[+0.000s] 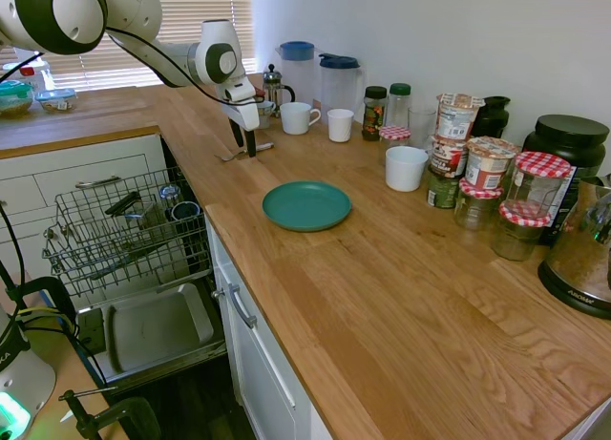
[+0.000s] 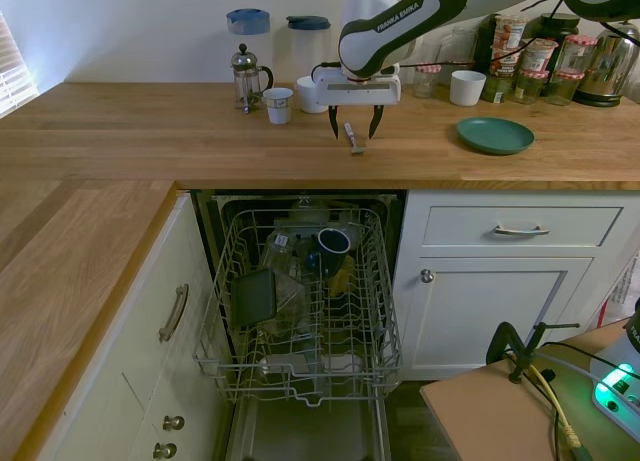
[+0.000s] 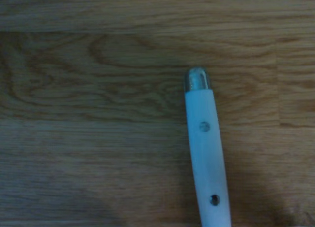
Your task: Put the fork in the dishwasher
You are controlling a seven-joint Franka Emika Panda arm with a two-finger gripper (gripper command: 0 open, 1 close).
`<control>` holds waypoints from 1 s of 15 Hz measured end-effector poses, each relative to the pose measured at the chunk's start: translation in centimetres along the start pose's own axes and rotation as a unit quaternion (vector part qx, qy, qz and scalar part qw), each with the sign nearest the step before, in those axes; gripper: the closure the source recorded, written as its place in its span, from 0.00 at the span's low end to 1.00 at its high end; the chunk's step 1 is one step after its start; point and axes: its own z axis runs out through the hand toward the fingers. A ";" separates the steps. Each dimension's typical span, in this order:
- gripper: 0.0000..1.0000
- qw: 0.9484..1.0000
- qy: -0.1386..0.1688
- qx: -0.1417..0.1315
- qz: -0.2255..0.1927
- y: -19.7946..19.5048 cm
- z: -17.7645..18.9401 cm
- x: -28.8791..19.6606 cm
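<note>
The fork (image 1: pixel 265 147) will turn straight between the robot's fingers when the gripper grips and lifts it, because the white handle (image 3: pixel 207 153) lies at a slight slant under the gripper.
The fork (image 2: pixel 352 139) lies flat on the wooden counter, just above the open dishwasher (image 2: pixel 300 311). In the wrist view its white riveted handle (image 3: pixel 206 158) runs up right of centre over wood grain. My gripper (image 2: pixel 354 131) points straight down over the fork, open, with one finger on each side of the handle and the tips close to the counter. From the other side the gripper (image 1: pixel 243 144) hides the fork's middle, and the fork (image 1: pixel 229 157) sticks out at both ends. The dishwasher's wire rack (image 1: pixel 124 230) is pulled out over the lowered door (image 1: pixel 153 330).
A teal plate (image 1: pixel 306 205) sits on the counter beside the gripper. White mugs (image 1: pixel 299 117), a French press (image 2: pixel 248 77) and two pitchers (image 1: pixel 339 82) stand behind it. Jars crowd the far counter (image 1: pixel 487 182). The rack holds a dark mug (image 2: pixel 333 243) and other items.
</note>
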 end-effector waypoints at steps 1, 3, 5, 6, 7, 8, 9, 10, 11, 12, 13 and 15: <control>0.00 1.000 0.000 -0.001 0.000 0.0 0.3 0.1; 1.00 1.000 -0.001 -0.002 0.000 -0.2 0.4 0.1; 1.00 1.000 -0.002 -0.004 0.002 -0.5 0.3 0.2; 1.00 1.000 -0.002 -0.003 0.003 -0.7 0.3 0.3; 1.00 1.000 -0.002 -0.004 0.004 -0.8 0.3 0.4; 1.00 1.000 -0.002 -0.004 0.004 -0.9 0.4 0.5; 1.00 1.000 -0.002 -0.004 0.006 -1.0 0.5 0.6; 1.00 1.000 -0.003 -0.004 0.007 -1.0 0.6 0.7; 1.00 1.000 -0.003 -0.005 0.008 -1.1 0.6 0.8; 1.00 1.000 -0.004 -0.006 0.008 -1.1 0.6 0.8; 1.00 1.000 -0.004 -0.006 0.009 -1.1 0.6 0.8; 1.00 1.000 -0.006 -0.006 0.009 -1.2 0.7 0.9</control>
